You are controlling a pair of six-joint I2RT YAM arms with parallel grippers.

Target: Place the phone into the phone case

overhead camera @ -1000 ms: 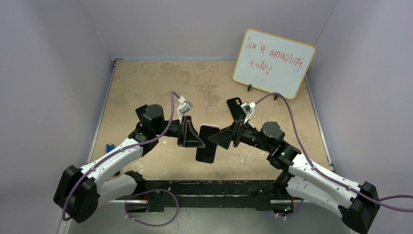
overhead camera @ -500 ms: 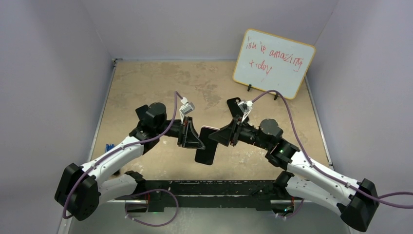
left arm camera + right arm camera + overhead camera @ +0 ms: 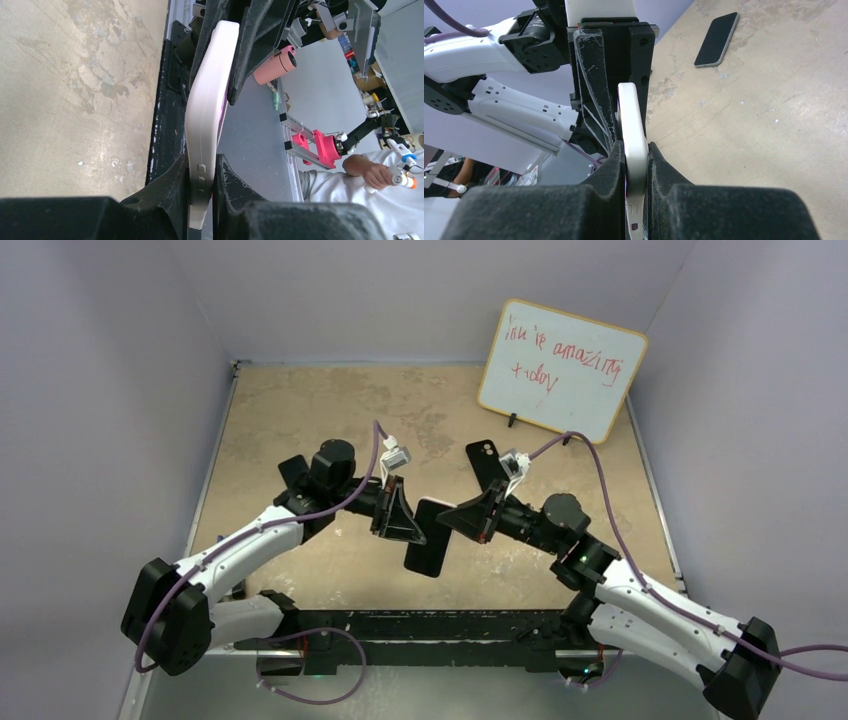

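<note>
My left gripper should open and then close square on the side buttons [image 3: 201, 176] while my right gripper holds, because the pale pink edge [image 3: 203, 120] runs at a slant through my left gripper's fingers.
The phone case [image 3: 428, 537], pale pink with a dark inner face, hangs edge-up above the middle of the table between both arms. My left gripper [image 3: 410, 528] is shut on its left side; in the left wrist view its fingers [image 3: 176, 181] pinch the edge with the side buttons of the phone case [image 3: 206, 107]. My right gripper [image 3: 452, 519] is shut on the opposite side, and the right wrist view shows the phone case [image 3: 633, 127] squeezed between the pads. The dark phone [image 3: 487, 462] lies flat on the table behind my left wrist, where the right wrist view shows the phone [image 3: 716, 39] too.
A whiteboard [image 3: 560, 370] with red writing leans at the back right. Grey walls enclose the tan table [image 3: 300, 410] on three sides. A black rail [image 3: 420, 625] runs along the near edge between the arm bases.
My right gripper has shut onto the phone case. The left arm has shifted a little right and back, and the case moved slightly with it.
</note>
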